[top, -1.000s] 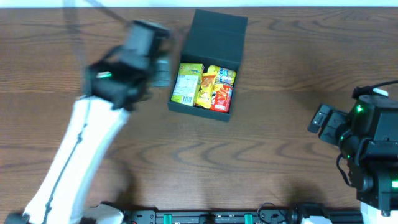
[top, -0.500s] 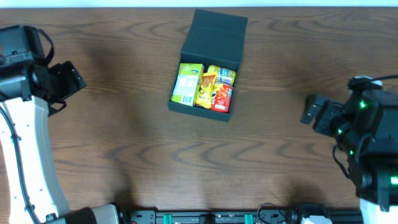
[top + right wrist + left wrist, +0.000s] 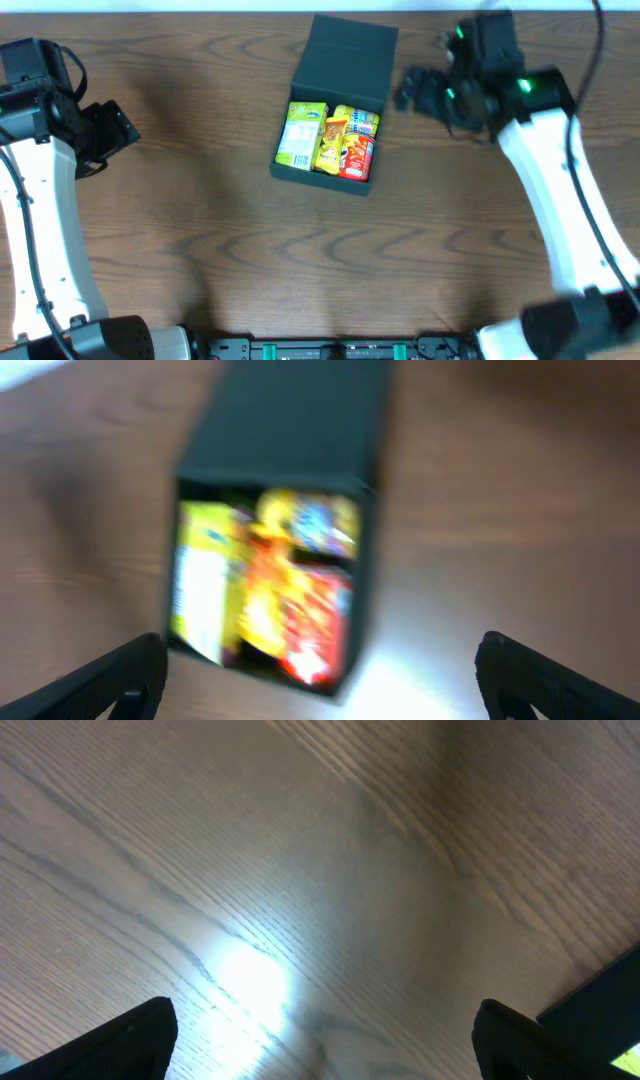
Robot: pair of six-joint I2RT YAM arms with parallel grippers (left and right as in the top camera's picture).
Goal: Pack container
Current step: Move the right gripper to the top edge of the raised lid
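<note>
Next, my right gripper pulls the filled container [image 3: 327, 146] closer and straight by pinching its side [image 3: 380, 122] next to the lid, because the container sits slanted and far back.
The container [image 3: 343, 58], a dark teal-green box, sits at the back middle of the table with its flap lid folded back. Inside lie a yellow-green carton [image 3: 301, 134], a yellow packet [image 3: 329, 146], a red can [image 3: 358, 156] and a yellow-and-blue packet [image 3: 360, 121]. My left gripper [image 3: 116, 128] is open at the far left, over bare wood [image 3: 320, 900], with only a container corner [image 3: 612, 1008] showing at its view's edge. My right gripper [image 3: 407, 90] hangs open just right of the lid. In the blurred right wrist view the container [image 3: 290, 420] lies ahead of the empty right gripper [image 3: 320, 682].
Brown wood-grain table [image 3: 300, 260] runs all round the box. The left arm's white link [image 3: 40, 250] rises along the left edge. The right arm [image 3: 560, 210] stretches from the front right corner toward the box.
The left arm swung away from beside the container to the far left and opened. The right arm travelled from the front right up to the container's right side, still open.
</note>
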